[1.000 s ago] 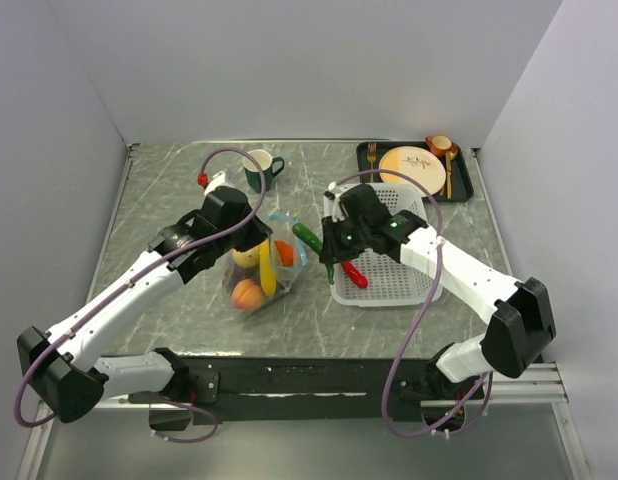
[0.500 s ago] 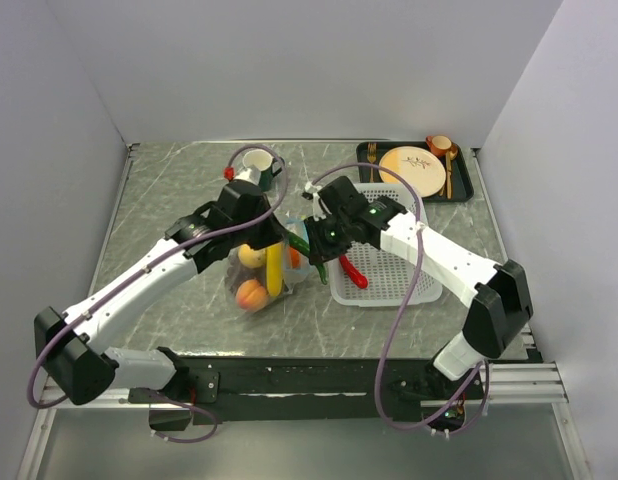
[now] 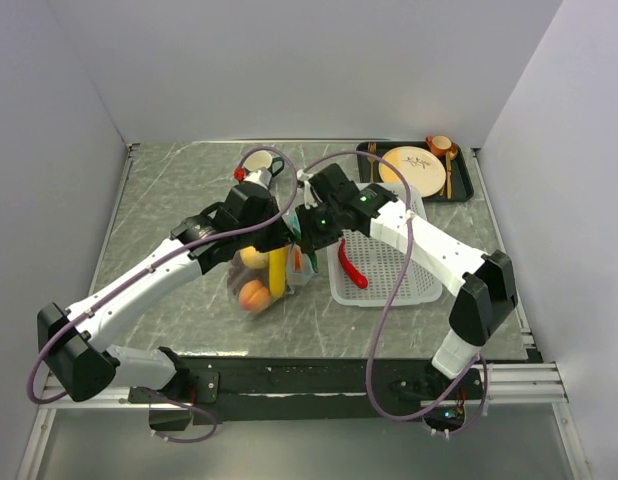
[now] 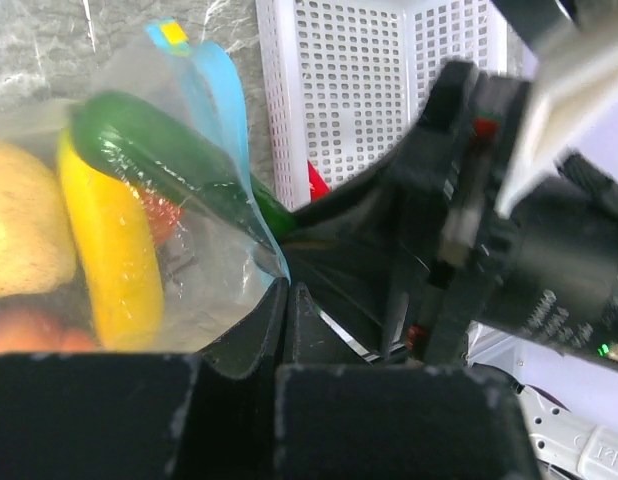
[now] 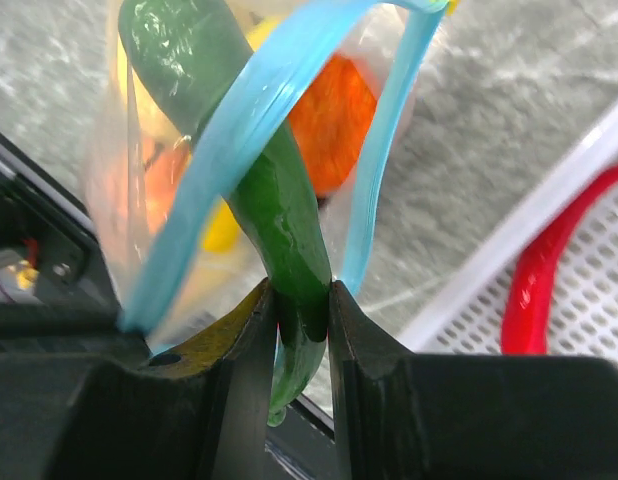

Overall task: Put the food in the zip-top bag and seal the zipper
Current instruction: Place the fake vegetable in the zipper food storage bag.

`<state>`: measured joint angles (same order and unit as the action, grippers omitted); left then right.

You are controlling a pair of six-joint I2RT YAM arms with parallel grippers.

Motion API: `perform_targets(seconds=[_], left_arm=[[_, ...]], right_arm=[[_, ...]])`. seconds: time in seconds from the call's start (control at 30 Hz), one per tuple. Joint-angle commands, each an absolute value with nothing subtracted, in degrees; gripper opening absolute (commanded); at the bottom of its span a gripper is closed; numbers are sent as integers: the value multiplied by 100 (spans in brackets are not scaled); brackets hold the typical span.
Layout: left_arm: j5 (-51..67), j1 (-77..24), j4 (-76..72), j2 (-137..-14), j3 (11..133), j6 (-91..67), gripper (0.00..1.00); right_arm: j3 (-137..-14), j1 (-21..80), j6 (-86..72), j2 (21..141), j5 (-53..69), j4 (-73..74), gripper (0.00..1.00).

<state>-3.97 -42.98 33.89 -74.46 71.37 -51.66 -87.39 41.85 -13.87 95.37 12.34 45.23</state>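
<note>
The green pepper's upper half (image 5: pixel 187 68) is inside the open teal zipper (image 5: pixel 253 122), so my right gripper goes on pushing until the pepper's lower end is past the zipper, and then lets go.
The clear zip-top bag (image 3: pixel 261 275) lies at mid-table with its teal zipper (image 5: pixel 249 115) held open. Inside show a yellow banana (image 4: pixel 109 245), an orange (image 5: pixel 334 105), a peach (image 3: pixel 253 295) and a lemon (image 3: pixel 253 256). My left gripper (image 4: pixel 285 290) is shut on the bag's mouth edge. My right gripper (image 5: pixel 301 300) is shut on the green pepper (image 5: pixel 244 150), whose upper half is inside the bag's mouth. The red chili (image 3: pixel 349 268) lies in the white basket (image 3: pixel 389 262). The grape bunch is hidden.
A dark mug (image 3: pixel 259 165) stands behind the bag. A black tray (image 3: pixel 464 180) with a cream plate (image 3: pixel 412 163), cutlery and a small orange cup (image 3: pixel 441 145) is at the back right. Grey walls close three sides.
My right gripper has carried the green pepper leftward from the basket's edge into the bag's mouth. My left gripper has shifted right and farther back, holding the bag's mouth.
</note>
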Motion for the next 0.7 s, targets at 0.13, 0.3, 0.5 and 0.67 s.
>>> perform_targets(seconds=[0.13,0.3,0.5,0.67], left_arm=[[-430,-4324,3217,-7084,7251,-5115,1],[-475,-4324,3287,-7084,7286,-5133,1],[-649,-4316,3331,-7023,7260,-5176,1],[-905,-4324,3366,-6838,7251,-5282,1]], right_arm=[[-9264,4113,-1959,10178,1748,3842,21],[-8930,4043,-2610,10126,2144,3157,22],[-8903,4060,-2637,10186,2374,3171,24],[-8649,4087,-2304,9907,1909,3498,44]])
